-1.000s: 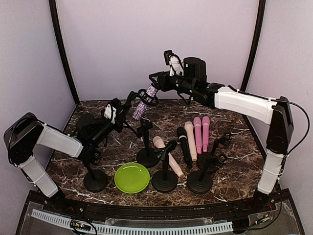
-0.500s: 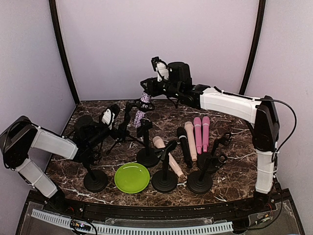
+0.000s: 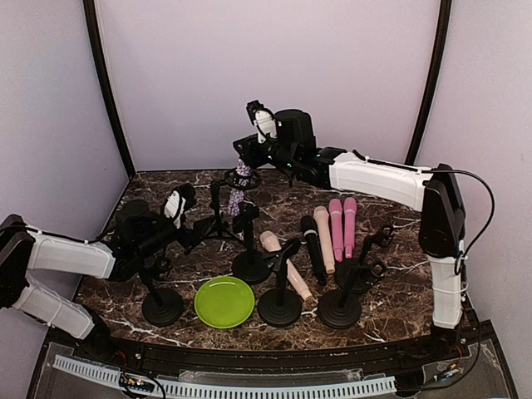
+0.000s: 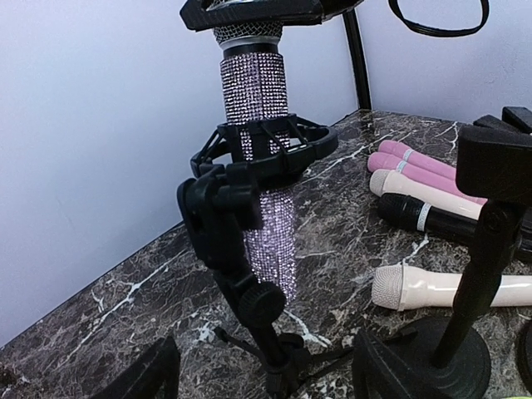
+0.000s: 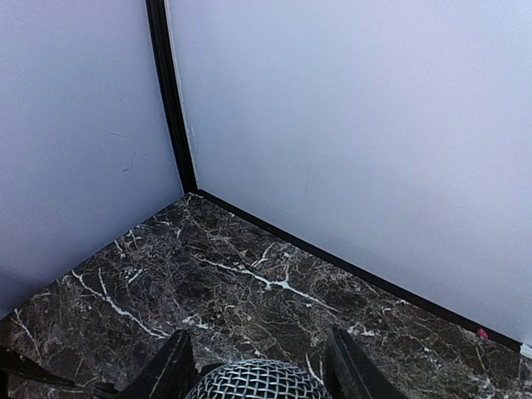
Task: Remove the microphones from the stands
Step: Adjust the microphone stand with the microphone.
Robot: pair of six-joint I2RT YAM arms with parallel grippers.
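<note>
My left gripper is open low on the post and the clip ring (image 3: 243,179) is still around the microphone. My left gripper should grip the stand's neck (image 3: 214,196) firmly before my right gripper pulls.
A microphone (image 3: 238,198) with a glittery silver body hangs upright, its body still passing through the black clip ring (image 4: 266,150) of a tripod stand (image 3: 219,218). My right gripper (image 3: 246,158) is shut on its mesh head (image 5: 258,381) from above. That gripper shows as black jaws at the top of the left wrist view. My left gripper (image 3: 198,231) is open, low and to the left of the stand. The stand's post (image 4: 253,303) rises between its spread fingers (image 4: 150,378) without touching them.
Several round-base stands (image 3: 249,266) (image 3: 279,307) (image 3: 339,309) (image 3: 162,306) crowd the front. A green plate (image 3: 224,301) lies among them. Pink (image 3: 337,224), beige (image 3: 322,237) and black (image 3: 312,245) microphones lie right of centre. Purple walls close the back and sides.
My left gripper has opened, let go of the stand and drawn back to the left. My right gripper has moved left with the microphone. The stand now stands upright.
</note>
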